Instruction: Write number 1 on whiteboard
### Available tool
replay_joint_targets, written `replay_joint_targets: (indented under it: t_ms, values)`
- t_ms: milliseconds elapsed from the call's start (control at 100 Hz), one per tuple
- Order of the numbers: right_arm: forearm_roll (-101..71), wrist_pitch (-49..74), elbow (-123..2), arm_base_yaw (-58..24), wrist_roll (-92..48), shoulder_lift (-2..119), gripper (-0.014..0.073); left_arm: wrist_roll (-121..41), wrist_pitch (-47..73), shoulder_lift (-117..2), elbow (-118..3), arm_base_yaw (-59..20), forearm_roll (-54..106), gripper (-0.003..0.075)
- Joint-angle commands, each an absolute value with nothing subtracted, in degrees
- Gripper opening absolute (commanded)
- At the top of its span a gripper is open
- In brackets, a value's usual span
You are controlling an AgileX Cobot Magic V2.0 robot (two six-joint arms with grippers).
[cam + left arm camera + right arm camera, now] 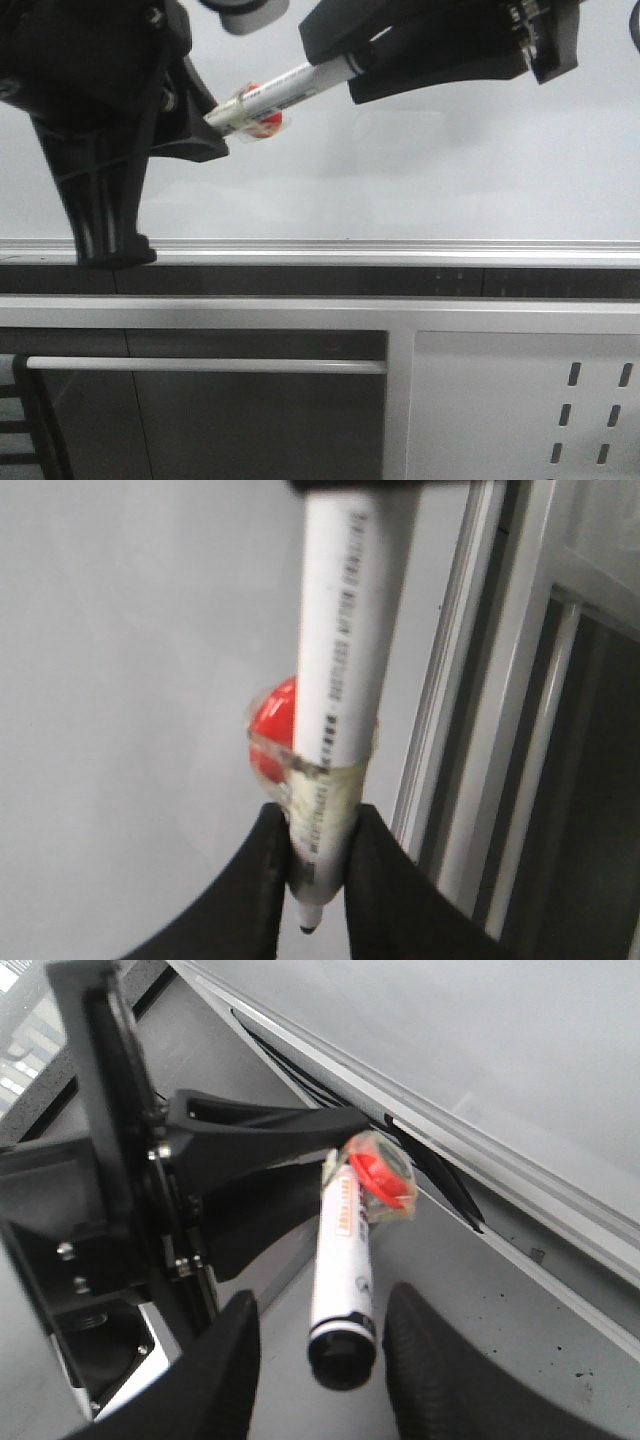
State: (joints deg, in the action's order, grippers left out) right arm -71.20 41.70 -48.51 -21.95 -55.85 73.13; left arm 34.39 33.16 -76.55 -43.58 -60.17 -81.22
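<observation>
My right gripper should take the black back end [342, 1353] and my left gripper should move away before writing, because my left gripper's fingers cover the marker's tip end [226, 118].
A white marker [285, 92] hangs in front of the whiteboard [450, 170], with a red piece [268, 122] taped to it near the tip. My left gripper [212, 128] is shut on the tip end; in the left wrist view its fingers [262, 870] squeeze the marker [340, 630] just above the exposed nib. My right gripper [320, 1360] is open around the black back end of the marker [343, 1250], with a gap on each side. In the front view the right gripper [355, 75] is at the top right. The number 1 does not show on the board.
A silver rail [400, 247] runs along the board's lower edge. Below it are a grey perforated panel [560, 400] at the right and a horizontal metal bar [200, 365] at the left. Both arms crowd the upper part of the front view.
</observation>
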Motion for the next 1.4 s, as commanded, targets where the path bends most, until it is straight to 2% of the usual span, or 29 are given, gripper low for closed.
replay_joint_targets:
  t_ms: [0, 400, 460, 500, 530, 590, 760, 880, 1050, 1100, 1160, 1390]
  values:
    - [-74.2, 41.6, -50.4, -22.1, -56.7, 72.3, 0.0261, 35.3, 34.1, -75.4, -45.8, -60.5, -82.7, -0.0018]
    - [-75.0, 39.8, -50.4, -22.1, -58.1, 72.3, 0.0254, 35.3, 33.0, -75.4, -45.8, -60.5, -82.6, -0.0018]
    - [-75.5, 40.0, -50.4, -22.1, -58.1, 72.3, 0.0214, 35.3, 33.0, -75.4, -45.8, -60.5, -82.6, -0.0018]
    - [-75.6, 40.0, -50.4, -22.1, -58.2, 72.3, 0.0155, 35.3, 33.0, -75.4, -45.8, -60.5, -82.6, -0.0018]
    - [-75.6, 40.0, -50.4, -22.1, -58.2, 72.3, 0.0097, 35.3, 33.0, -75.4, -45.8, -60.5, -82.6, -0.0018]
    - [-75.6, 39.9, -50.4, -22.1, -58.2, 72.3, -0.0080, 35.3, 33.0, -75.4, -45.8, -60.5, -83.0, -0.0018]
    - [-76.0, 39.5, -50.4, -22.1, -58.4, 72.3, -0.0073, 35.3, 33.9, -75.4, -45.9, -60.5, -84.9, -0.0008]
    - [-76.1, 39.5, -50.4, -22.1, -60.3, 72.3, -0.0072, 35.3, 35.0, -75.4, -45.9, -60.5, -85.8, 0.0097]
    - [-75.3, 38.2, -50.4, -22.1, -61.8, 71.5, -0.0072, 35.3, 38.0, -74.9, -45.9, -60.8, -85.1, 0.0377]
    - [-74.9, 36.9, -50.4, -22.1, -62.4, 70.7, -0.0072, 35.4, 40.4, -74.3, -45.9, -61.3, -84.5, 0.0433]
    - [-73.7, 35.0, -50.4, -22.1, -63.7, 69.3, -0.0072, 37.9, 43.3, -73.1, -45.9, -62.5, -84.1, 0.0456]
    - [-69.3, 29.2, -45.8, -22.1, -65.4, 61.2, -0.0069, 48.3, 48.7, -63.5, -45.9, -67.8, -79.3, 0.0447]
